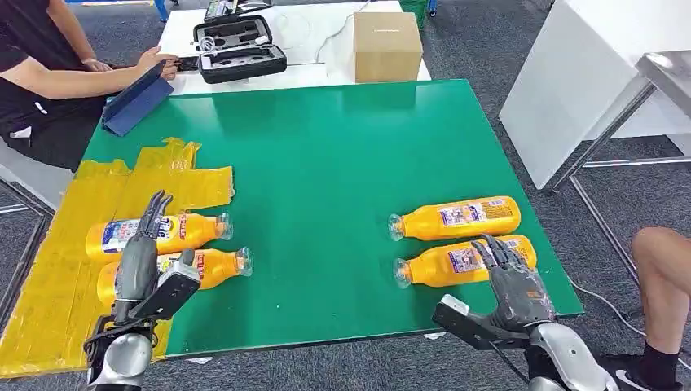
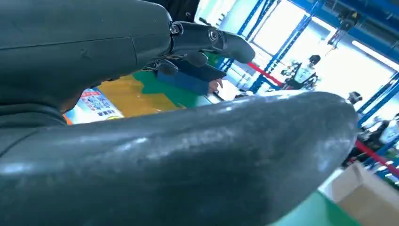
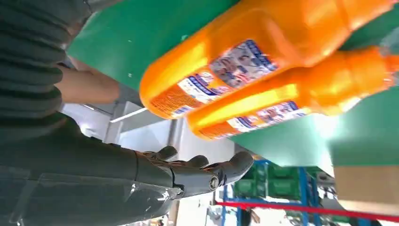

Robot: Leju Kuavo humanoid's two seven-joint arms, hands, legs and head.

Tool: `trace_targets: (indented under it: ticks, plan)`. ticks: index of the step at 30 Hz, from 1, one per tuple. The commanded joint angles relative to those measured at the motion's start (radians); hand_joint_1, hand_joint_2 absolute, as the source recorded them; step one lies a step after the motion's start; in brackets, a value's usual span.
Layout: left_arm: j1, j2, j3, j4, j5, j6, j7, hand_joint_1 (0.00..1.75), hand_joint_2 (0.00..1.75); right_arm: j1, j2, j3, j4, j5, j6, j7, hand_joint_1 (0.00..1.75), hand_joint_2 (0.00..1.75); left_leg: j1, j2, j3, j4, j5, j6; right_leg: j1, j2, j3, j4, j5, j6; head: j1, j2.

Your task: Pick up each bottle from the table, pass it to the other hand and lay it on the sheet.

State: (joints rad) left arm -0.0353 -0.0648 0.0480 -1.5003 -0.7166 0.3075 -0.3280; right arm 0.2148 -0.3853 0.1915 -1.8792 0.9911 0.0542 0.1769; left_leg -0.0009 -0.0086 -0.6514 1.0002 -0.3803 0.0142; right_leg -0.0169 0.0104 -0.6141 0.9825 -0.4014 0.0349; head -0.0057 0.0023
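Note:
I expect the far bottle (image 1: 458, 218) to move a little when I pick up the near bottle, because the near bottle lies almost (image 1: 464, 240) touching it.
Two orange bottles lie on the yellow sheet (image 1: 57, 269) at the left: one farther back (image 1: 155, 233), one nearer (image 1: 208, 266). My left hand (image 1: 143, 261) hovers over them, fingers spread, holding nothing; in the left wrist view its fingers (image 2: 207, 40) reach past a bottle label (image 2: 96, 104). Two more orange bottles lie on the green table (image 1: 326, 179) at the right: the far one (image 1: 456, 217) and the near one (image 1: 456, 262). My right hand (image 1: 513, 281) hangs over the near bottle's base, open. The right wrist view shows both bottles (image 3: 254, 61) (image 3: 291, 103) apart from the fingers (image 3: 207, 174).
A person sits at the back left with a blue tablet case (image 1: 134, 102). A black case (image 1: 239, 50) and a cardboard box (image 1: 386, 46) stand on the white table behind. Another person's leg (image 1: 664, 277) is at the right; a white table (image 1: 595, 73) stands nearby.

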Motion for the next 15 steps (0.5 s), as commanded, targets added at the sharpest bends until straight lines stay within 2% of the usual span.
trace_targets:
  ticks: [1, 9, 15]
  plan:
    - [0.005, -0.027, -0.011, -0.059, 0.039, -0.033, -0.002, 0.00, 0.00, 0.011, -0.021, -0.133, 0.085, -0.031, 0.042, -0.008, 0.00, 1.75, 0.001, -0.002, 0.004, 0.001, -0.002, -0.001, 0.001, -0.003, 0.005, -0.001, -0.002, -0.001, 0.000, 0.000]
    - [-0.016, -0.014, -0.002, -0.041, 0.061, -0.024, -0.004, 0.00, 0.00, -0.060, -0.064, -0.141, 0.125, -0.041, 0.111, -0.013, 0.00, 1.75, 0.000, 0.001, 0.002, 0.000, -0.002, 0.000, 0.000, 0.000, 0.003, -0.001, -0.001, 0.000, 0.000, 0.000]
    - [-0.047, -0.005, -0.008, -0.012, 0.077, -0.030, -0.009, 0.00, 0.00, -0.191, -0.074, -0.099, 0.257, -0.051, 0.156, -0.020, 0.00, 1.75, 0.001, 0.003, 0.005, 0.000, -0.002, -0.001, 0.001, 0.001, 0.005, -0.002, -0.001, -0.001, 0.000, 0.000]
